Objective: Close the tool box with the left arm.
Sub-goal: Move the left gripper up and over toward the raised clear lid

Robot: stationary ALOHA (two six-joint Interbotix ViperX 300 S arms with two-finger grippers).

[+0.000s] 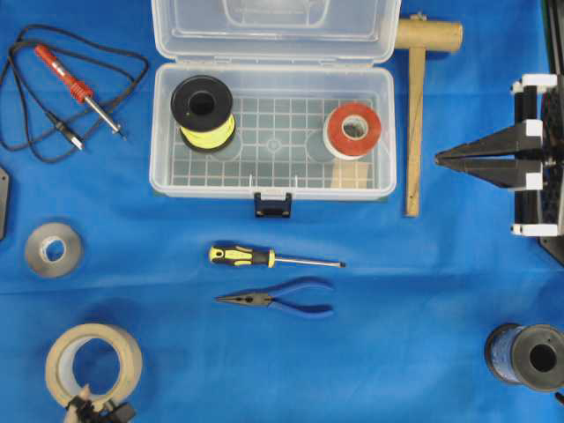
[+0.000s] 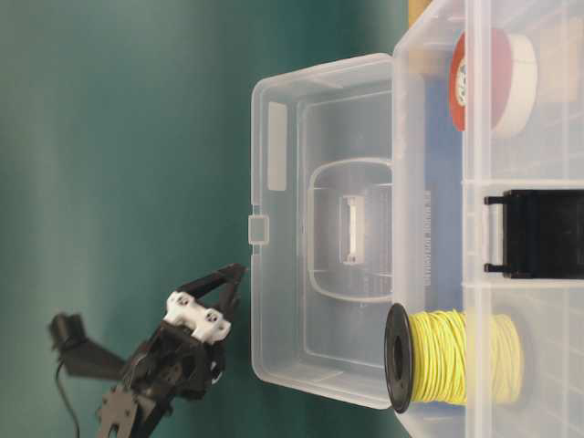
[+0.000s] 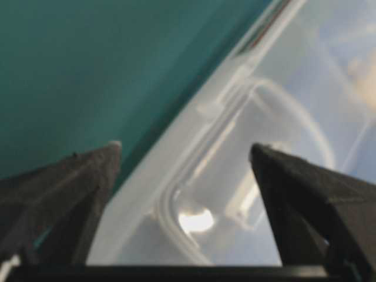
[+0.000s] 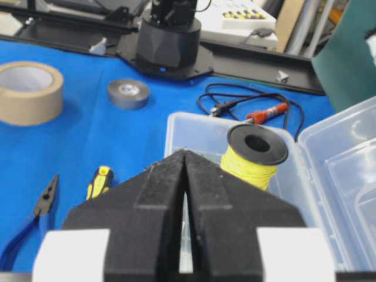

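Note:
The tipped-back lid's free edge [image 2: 255, 281] is in front of my left gripper, so the gripper should sweep toward the box's latch side with its fingers open and push the lid over the tool box [image 1: 272, 132].
The clear plastic tool box [image 1: 176, 181] stands open on the blue cloth, its lid [image 1: 273, 31] tipped back at the far side. Inside are a yellow wire spool [image 1: 204, 113] and a red-and-white tape roll [image 1: 353, 130]. My left gripper [image 3: 183, 150] is open just above the raised lid's [image 3: 147, 200] top edge, which shows between the spread fingers; I cannot tell whether it touches. From table level the left gripper [image 2: 234, 288] sits close to the lid's [image 2: 274, 310] top edge. My right gripper [image 1: 441, 159] rests shut to the right of the box, holding nothing.
A wooden mallet [image 1: 414, 115] lies right of the box and a soldering iron [image 1: 79, 84] with its cord to the left. In front lie a screwdriver [image 1: 264, 257], pliers [image 1: 282, 298], grey tape [image 1: 53, 249], masking tape [image 1: 92, 361] and a blue spool [image 1: 529, 357].

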